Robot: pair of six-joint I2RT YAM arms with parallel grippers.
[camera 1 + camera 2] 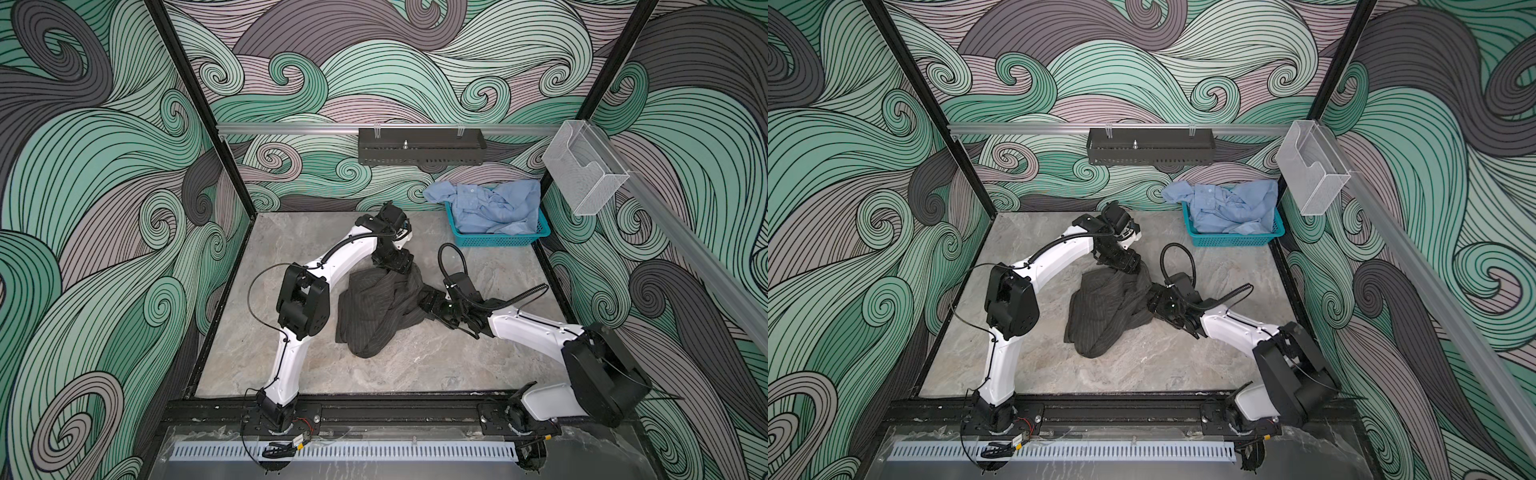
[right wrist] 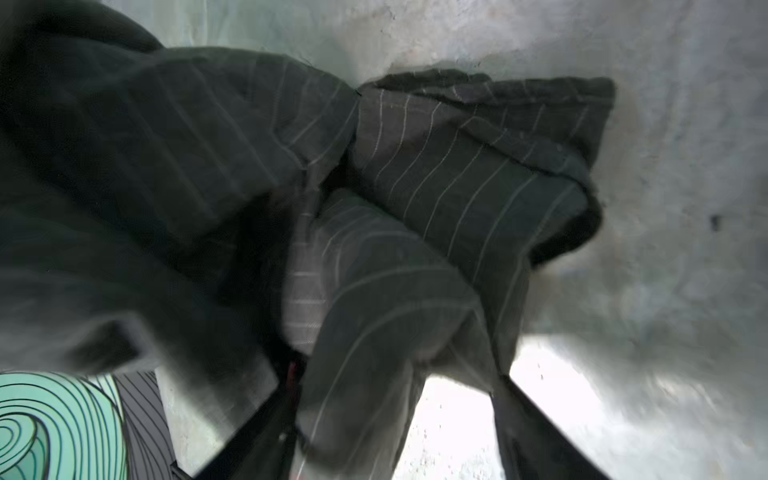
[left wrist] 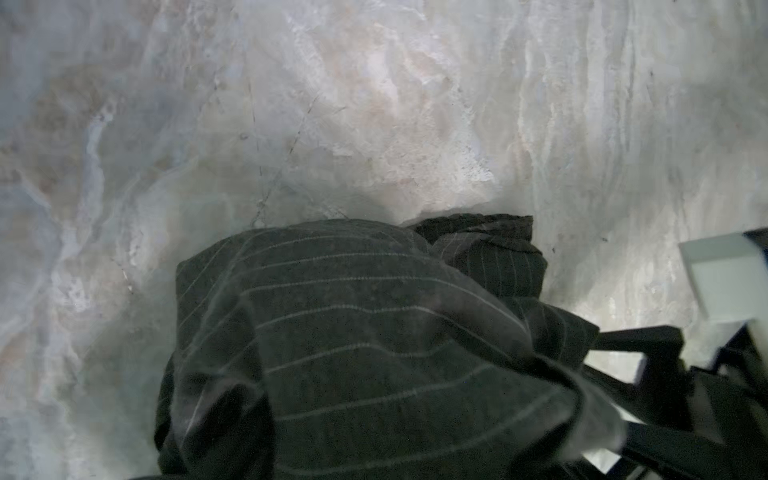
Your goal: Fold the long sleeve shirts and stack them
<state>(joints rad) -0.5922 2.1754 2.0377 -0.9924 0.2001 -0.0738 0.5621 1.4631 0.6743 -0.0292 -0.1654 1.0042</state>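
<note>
The dark charcoal shirt lies bunched (image 1: 376,308) and my grippers are close together. Next, my left gripper pulls the shirt's far edge (image 1: 413,275) away from my right gripper before I fold.
The dark charcoal pinstriped shirt (image 1: 374,316) (image 1: 1100,316) lies bunched in the middle of the marble table. Its upper corner rises toward both grippers. My left gripper (image 1: 392,266) (image 1: 1121,266) holds the shirt's far edge up off the table. In the left wrist view the cloth (image 3: 353,332) fills the lower middle, with black jaws showing at the lower right. My right gripper (image 1: 430,301) (image 1: 1152,301) meets the shirt's right side. In the right wrist view a fold of cloth (image 2: 457,178) hangs between the spread fingers (image 2: 528,424), with bright table showing beside it. The light blue shirt (image 1: 490,208) (image 1: 1229,203) lies crumpled in the basket.
A teal mesh basket (image 1: 498,240) (image 1: 1233,240) stands at the back right corner of the table. A black tray (image 1: 419,147) and a white wire-mesh box (image 1: 582,174) hang on the wall rails. Patterned walls close in three sides.
</note>
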